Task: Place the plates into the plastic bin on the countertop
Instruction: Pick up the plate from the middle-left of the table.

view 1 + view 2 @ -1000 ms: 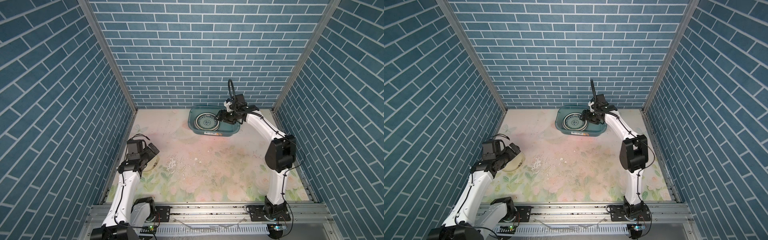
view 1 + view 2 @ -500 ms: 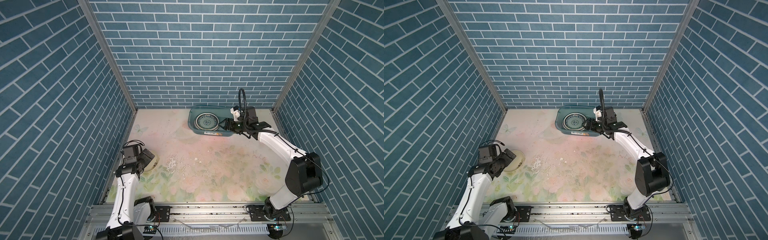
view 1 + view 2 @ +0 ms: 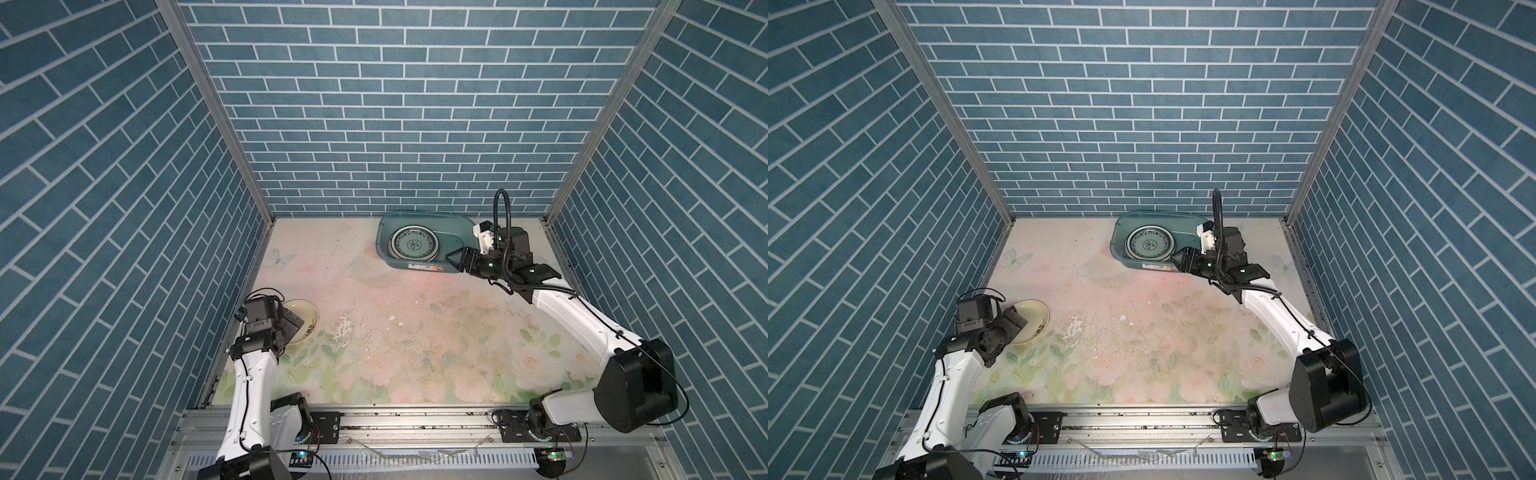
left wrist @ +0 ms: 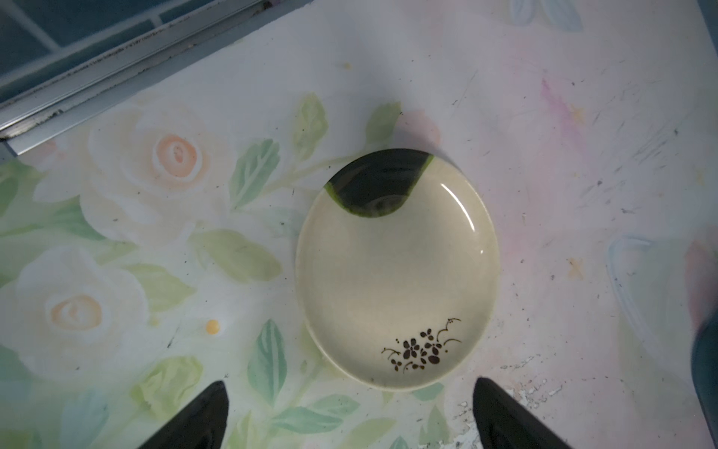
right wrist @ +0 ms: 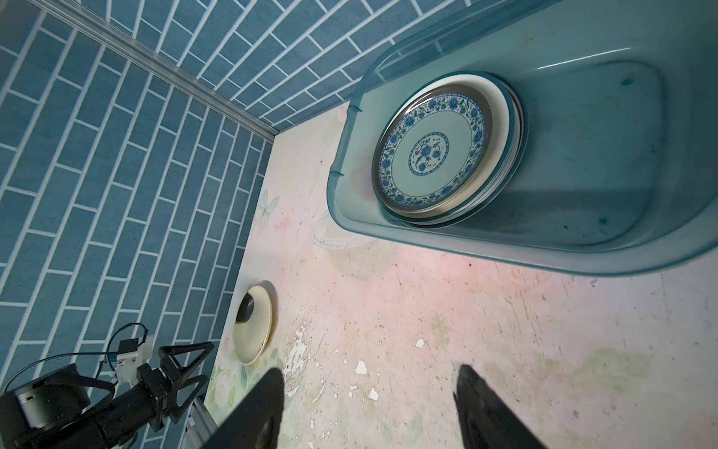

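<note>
My gripper will lower the cream plate point(image 3: 304, 321), and the cream plate will nest inside the stack's rim point(image 3: 393, 245), because that rim looks wider than the plate.
The plastic bin point(image 3: 428, 214) point(image 3: 1158, 266) point(image 5: 485, 252) stands on the countertop point(image 3: 415, 332) against the back wall. Inside its left half lies a stack of plates, topped by a blue floral plate point(image 3: 413, 243) point(image 3: 1149, 243) point(image 5: 431, 155). A cream plate with a black blotch point(image 3: 305, 318) point(image 3: 1034, 318) point(image 4: 396, 272) point(image 5: 254, 322) lies flat near the left wall. My left gripper point(image 3: 291, 326) point(image 4: 349, 383) hovers open over that plate's near edge, holding nothing. My right gripper point(image 3: 455, 259) point(image 5: 369, 369) is open and empty, just in front of the bin's right end.
Blue brick walls close in the left, back and right. A metal rail point(image 4: 116, 66) runs along the left wall close to the cream plate. The countertop print is scuffed and flaked in the middle point(image 3: 345, 328). The bin's right half point(image 5: 606, 147) holds nothing.
My right arm has drawn back from above the bin, its elbow swinging out to the right and low. My left gripper has sunk closer to the cream plate, staying open.
</note>
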`<act>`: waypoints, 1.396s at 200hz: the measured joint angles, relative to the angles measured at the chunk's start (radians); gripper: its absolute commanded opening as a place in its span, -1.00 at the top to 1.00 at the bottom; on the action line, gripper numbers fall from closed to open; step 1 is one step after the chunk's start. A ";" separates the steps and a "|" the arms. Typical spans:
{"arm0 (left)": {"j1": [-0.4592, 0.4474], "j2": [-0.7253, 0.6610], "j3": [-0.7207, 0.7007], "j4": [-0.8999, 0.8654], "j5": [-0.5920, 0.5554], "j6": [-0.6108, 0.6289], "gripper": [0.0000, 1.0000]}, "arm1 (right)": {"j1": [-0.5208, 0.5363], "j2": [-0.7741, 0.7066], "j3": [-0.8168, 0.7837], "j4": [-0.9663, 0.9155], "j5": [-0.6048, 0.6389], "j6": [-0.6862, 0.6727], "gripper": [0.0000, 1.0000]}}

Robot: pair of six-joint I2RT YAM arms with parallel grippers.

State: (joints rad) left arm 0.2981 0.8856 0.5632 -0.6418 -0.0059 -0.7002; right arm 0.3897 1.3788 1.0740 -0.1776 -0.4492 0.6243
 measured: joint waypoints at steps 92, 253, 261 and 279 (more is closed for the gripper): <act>0.066 0.259 -0.062 0.200 0.167 -0.066 -0.96 | -0.014 -0.104 -0.121 0.005 0.018 -0.001 -0.40; 0.077 0.409 -0.045 0.474 0.256 -0.072 -0.41 | -0.058 -0.212 -0.230 0.006 0.050 -0.002 -0.40; 0.077 0.420 -0.044 0.492 0.263 -0.073 -0.35 | -0.058 -0.213 -0.233 0.006 0.052 -0.002 -0.40; 0.077 0.454 -0.037 0.534 0.282 -0.076 -0.22 | -0.059 -0.213 -0.238 0.006 0.053 -0.001 -0.40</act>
State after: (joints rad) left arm 0.3756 1.3396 0.5262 -0.1081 0.2756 -0.7757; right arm 0.3305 1.1656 0.8356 -0.1715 -0.3962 0.6231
